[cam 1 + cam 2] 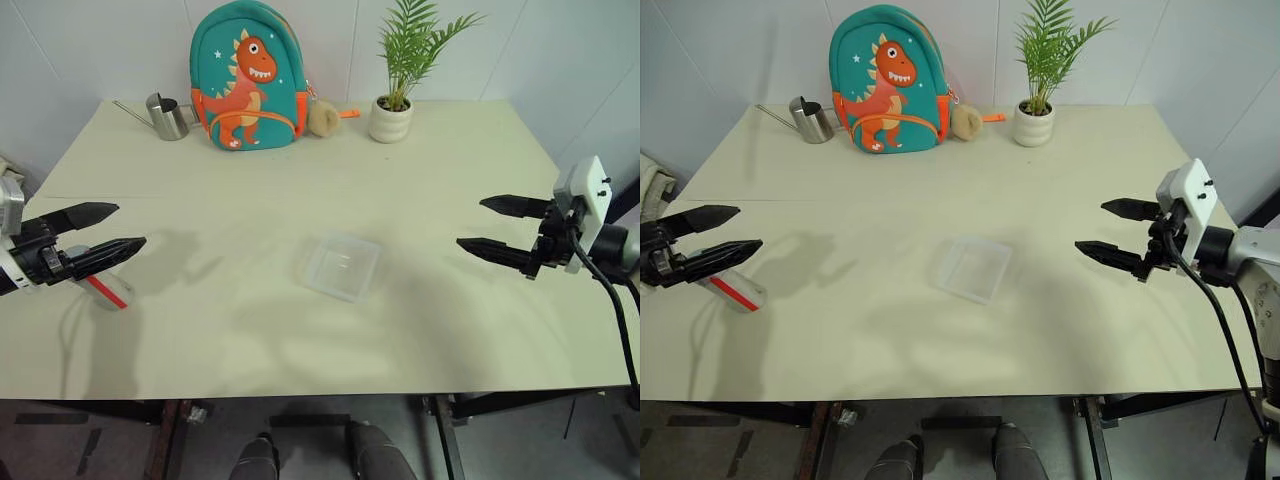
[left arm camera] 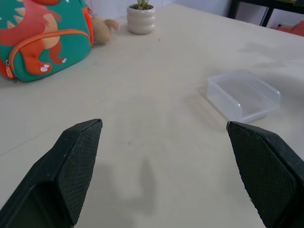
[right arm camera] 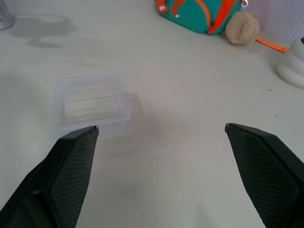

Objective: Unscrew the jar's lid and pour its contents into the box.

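Observation:
The jar [image 1: 108, 291] is below the fingers of my left gripper, which point past it, so next my left gripper swings to the table's front edge [image 1: 118, 385] and comes in from there.
The box [image 1: 342, 265], a shallow clear tray, sits near the middle of the table and looks empty; it also shows in both wrist views, box [image 2: 243, 95] and box [image 3: 90, 102]. The jar [image 1: 735, 290], a small pale cylinder with a red stripe, stands upright at the table's left side, partly hidden under my left gripper [image 1: 130, 225]. That gripper hovers open above it, empty. My right gripper [image 1: 470, 222] hangs open over the table's right side, well apart from the box. The lid and the contents cannot be told apart from the jar here.
Along the far edge stand a steel watering can [image 1: 167, 116], a teal dinosaur backpack [image 1: 247, 75], a small plush toy [image 1: 323, 118] and a potted plant [image 1: 392, 110]. The table's front edge [image 1: 320, 392] runs well below the box.

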Action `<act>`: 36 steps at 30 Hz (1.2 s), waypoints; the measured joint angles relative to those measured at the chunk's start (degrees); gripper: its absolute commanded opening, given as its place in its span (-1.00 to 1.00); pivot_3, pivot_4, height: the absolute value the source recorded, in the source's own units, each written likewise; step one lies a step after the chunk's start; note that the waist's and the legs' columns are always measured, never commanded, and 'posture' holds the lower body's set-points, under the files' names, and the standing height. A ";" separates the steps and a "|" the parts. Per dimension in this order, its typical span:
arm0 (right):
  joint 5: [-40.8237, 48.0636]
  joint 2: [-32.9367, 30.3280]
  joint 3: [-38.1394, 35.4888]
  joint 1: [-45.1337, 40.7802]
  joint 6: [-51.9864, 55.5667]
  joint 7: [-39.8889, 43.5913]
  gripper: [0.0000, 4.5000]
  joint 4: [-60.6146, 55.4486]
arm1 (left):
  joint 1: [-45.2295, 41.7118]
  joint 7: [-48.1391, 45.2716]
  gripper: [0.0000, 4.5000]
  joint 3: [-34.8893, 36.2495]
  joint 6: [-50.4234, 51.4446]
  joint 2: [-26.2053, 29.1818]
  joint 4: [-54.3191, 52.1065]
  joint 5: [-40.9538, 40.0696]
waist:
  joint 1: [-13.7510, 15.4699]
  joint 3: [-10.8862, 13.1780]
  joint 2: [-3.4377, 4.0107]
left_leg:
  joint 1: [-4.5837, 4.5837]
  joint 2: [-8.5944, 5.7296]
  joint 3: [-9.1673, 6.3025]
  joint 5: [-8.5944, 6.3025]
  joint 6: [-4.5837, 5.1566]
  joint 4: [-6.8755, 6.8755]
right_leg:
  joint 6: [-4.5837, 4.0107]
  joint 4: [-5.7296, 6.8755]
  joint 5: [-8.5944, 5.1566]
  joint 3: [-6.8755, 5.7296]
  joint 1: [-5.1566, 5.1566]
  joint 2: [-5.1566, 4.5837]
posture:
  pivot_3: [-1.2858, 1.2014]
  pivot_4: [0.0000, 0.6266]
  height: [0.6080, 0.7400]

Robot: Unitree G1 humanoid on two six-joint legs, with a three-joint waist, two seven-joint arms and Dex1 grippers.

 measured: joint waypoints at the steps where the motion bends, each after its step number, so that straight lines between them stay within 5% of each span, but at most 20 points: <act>1: 0.08 0.04 -0.01 0.00 -0.09 -0.17 1.00 -0.02 | -0.21 -0.01 0.99 -0.14 0.00 0.00 -0.01 -0.09 | -0.05 0.00 0.00 | 0.01 0.00 0.00 0.00 0.00 0.00 | 0.00 0.01 0.00 0.00 0.00 0.00 | 0.03 -0.52 1.00; 16: 0.41 2.68 3.55 -2.18 -4.32 1.53 1.00 0.31 | 0.00 8.91 0.99 -0.04 2.70 -4.38 -8.12 -2.00 | 0.06 0.00 0.00 | 0.02 -0.01 0.05 0.00 0.00 0.12 | 0.09 0.07 0.06 0.11 0.03 0.01 | 0.03 -0.52 1.00; 24: -0.86 7.21 9.33 -8.43 -8.83 6.38 1.00 7.81 | 3.03 39.41 0.99 -0.98 9.49 -21.61 -31.60 -0.41 | -0.01 -0.01 -0.02 | 0.03 -0.05 0.11 0.00 0.00 0.39 | 0.29 0.16 0.20 0.28 0.08 0.01 | 0.03 -0.52 1.00; 36: -7.38 11.98 16.02 -20.06 -17.31 16.26 1.00 26.93 | 10.47 74.22 0.99 -2.37 17.97 -41.69 -49.83 9.81 | -0.09 -0.01 -0.03 | 0.30 -0.12 0.21 -0.07 0.14 1.28 | 0.02 -0.37 0.30 0.50 0.92 0.09 | 0.03 -0.52 1.00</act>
